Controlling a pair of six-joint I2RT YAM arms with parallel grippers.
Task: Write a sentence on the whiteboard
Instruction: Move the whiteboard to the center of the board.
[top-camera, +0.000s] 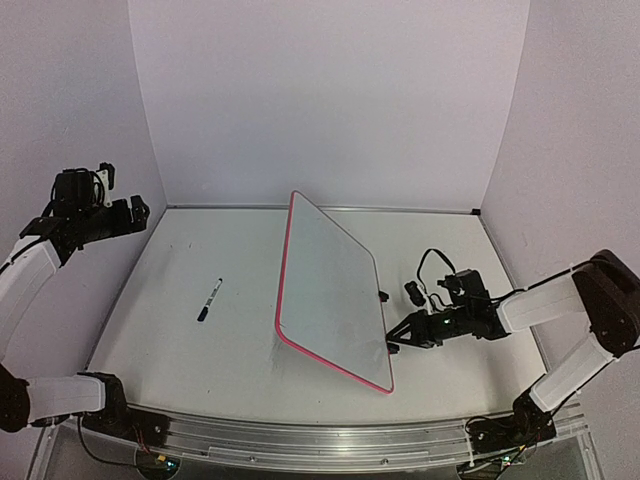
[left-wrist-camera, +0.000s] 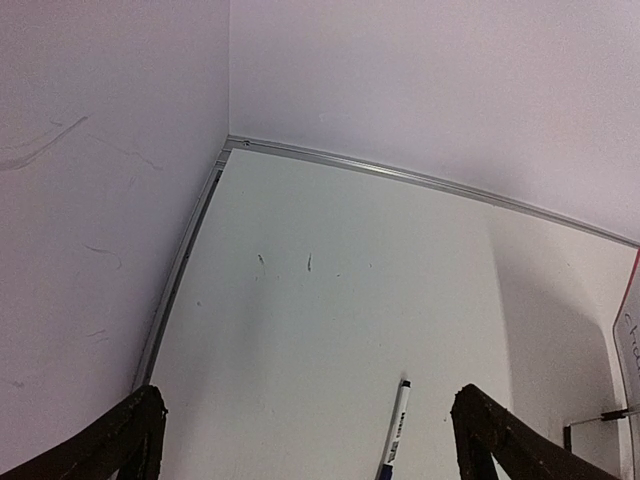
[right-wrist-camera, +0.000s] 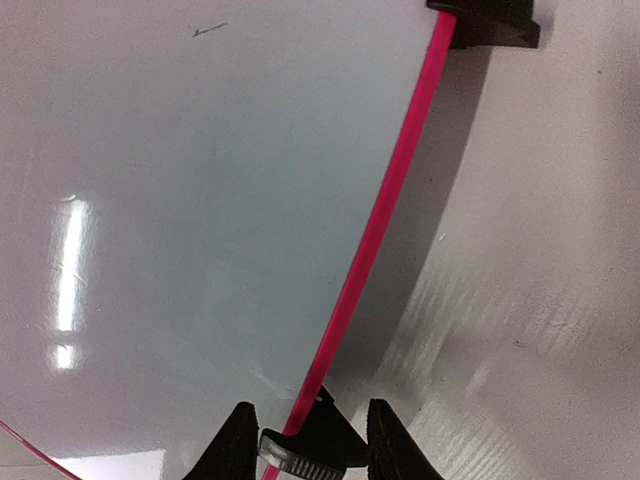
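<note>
Next, my right gripper opens, takes the near clip foot (right-wrist-camera: 318, 448) straight on and turns the whiteboard before writing, because the whiteboard's bottom edge (top-camera: 383, 322) faces the side.
The whiteboard (top-camera: 330, 290), white with a red-pink rim, stands tilted in the middle of the table. It fills about the left half of the right wrist view (right-wrist-camera: 200, 200), and its edge shows in the left wrist view (left-wrist-camera: 630, 340). My right gripper (top-camera: 395, 338) is at the board's right edge. In the right wrist view my right gripper (right-wrist-camera: 310, 445) is shut on a black clip foot (right-wrist-camera: 320, 440) on the rim. A second clip foot (right-wrist-camera: 490, 22) sits farther along the rim. A marker (top-camera: 209, 299) lies on the table left of the board, also in the left wrist view (left-wrist-camera: 397, 425). My left gripper (top-camera: 132, 210) is raised at the far left, and in its own view my left gripper (left-wrist-camera: 310, 440) is open and empty.
White walls close the table at the back and both sides. A metal rail (top-camera: 320, 208) runs along the table's far edge. A few small dark marks (left-wrist-camera: 285, 262) are on the table surface near the back left corner.
</note>
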